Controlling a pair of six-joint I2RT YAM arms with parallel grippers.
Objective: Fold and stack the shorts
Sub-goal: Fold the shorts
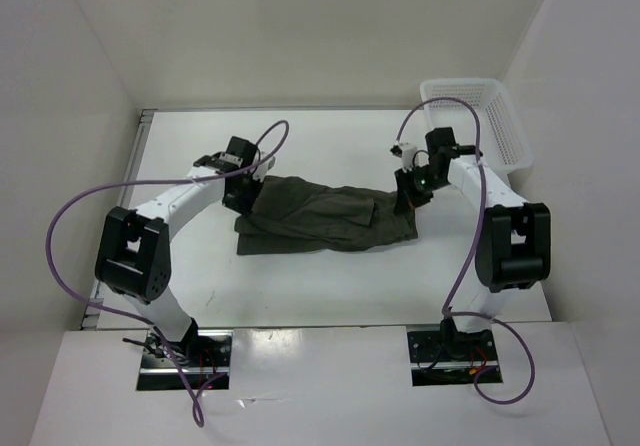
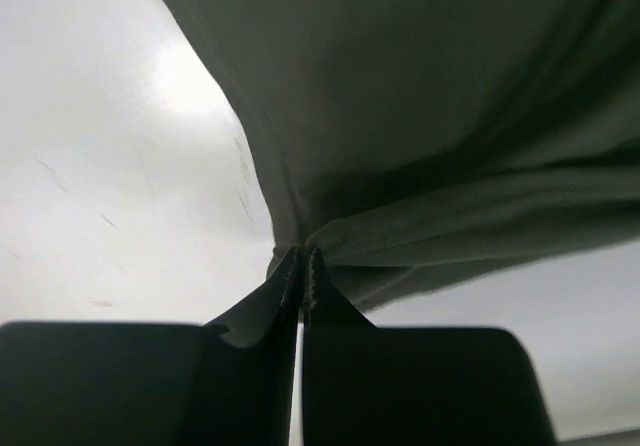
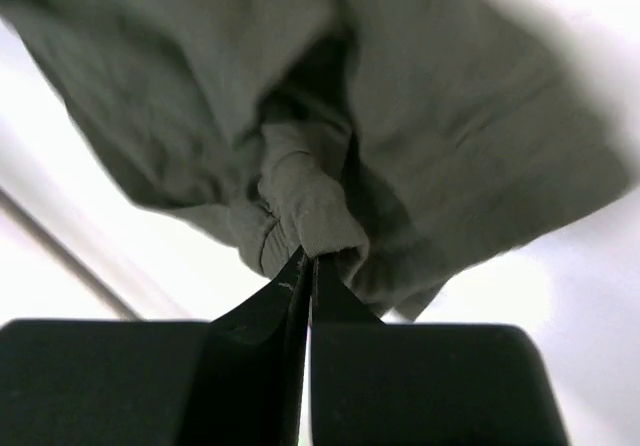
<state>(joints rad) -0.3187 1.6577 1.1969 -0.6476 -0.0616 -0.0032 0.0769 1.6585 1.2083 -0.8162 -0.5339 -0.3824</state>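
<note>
The shorts lie doubled over close [image 1: 268, 230] to where my left gripper pinches. Next, my left gripper swings the shorts' edge toward the front [image 1: 258, 246] and then pulls back to spread them flat.
The dark olive-green shorts [image 1: 325, 216] lie stretched across the middle of the white table, wrinkled and partly doubled over. My left gripper [image 1: 243, 194] is at their left end and is shut on a pinch of the fabric edge [image 2: 330, 236], which hangs taut from the tips [image 2: 302, 256]. My right gripper [image 1: 408, 198] is at their right end and is shut on a bunched fold of the cloth [image 3: 310, 206] at the tips [image 3: 306, 258]. Both ends look lifted a little off the table.
A white mesh plastic basket [image 1: 478, 116] stands at the back right, close behind my right arm. White walls enclose the table on the left, back and right. Purple cables loop over both arms.
</note>
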